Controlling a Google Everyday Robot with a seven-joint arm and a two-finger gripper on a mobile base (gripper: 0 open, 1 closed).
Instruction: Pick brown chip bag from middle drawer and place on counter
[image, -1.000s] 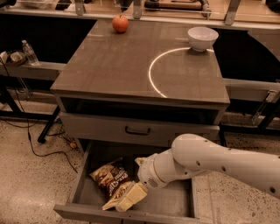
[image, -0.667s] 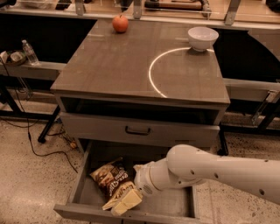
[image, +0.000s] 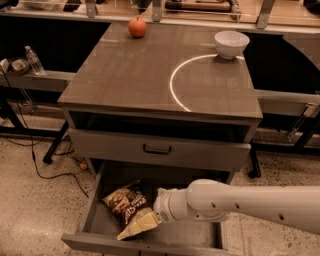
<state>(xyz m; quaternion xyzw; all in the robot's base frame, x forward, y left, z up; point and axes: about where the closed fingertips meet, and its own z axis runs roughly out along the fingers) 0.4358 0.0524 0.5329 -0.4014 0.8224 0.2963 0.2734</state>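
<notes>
The brown chip bag (image: 125, 204) has a crinkled, rounded body (image: 122, 198), so it will stay bulky and hang below the robot's gripper when the robot lifts it.
The brown chip bag (image: 125, 204) lies crinkled on the floor of the open middle drawer (image: 91, 212), towards its left side. My gripper (image: 136, 226) reaches down into the drawer from the right on the white arm (image: 240, 202). Its cream tip rests against the bag's lower right edge, near the drawer's front rim. The counter (image: 125, 75) above is glossy grey-brown with a white arc.
A red apple (image: 137, 27) sits at the counter's back left and a white bowl (image: 231, 43) at its back right. A shut drawer front with a black handle (image: 157, 149) is just above the open drawer. A water bottle (image: 34, 61) and cables (image: 40, 165) are at the left.
My arm has dropped lower and shifted left across the drawer, bringing the gripper closer onto the bag's lower right edge. The bag has not moved.
</notes>
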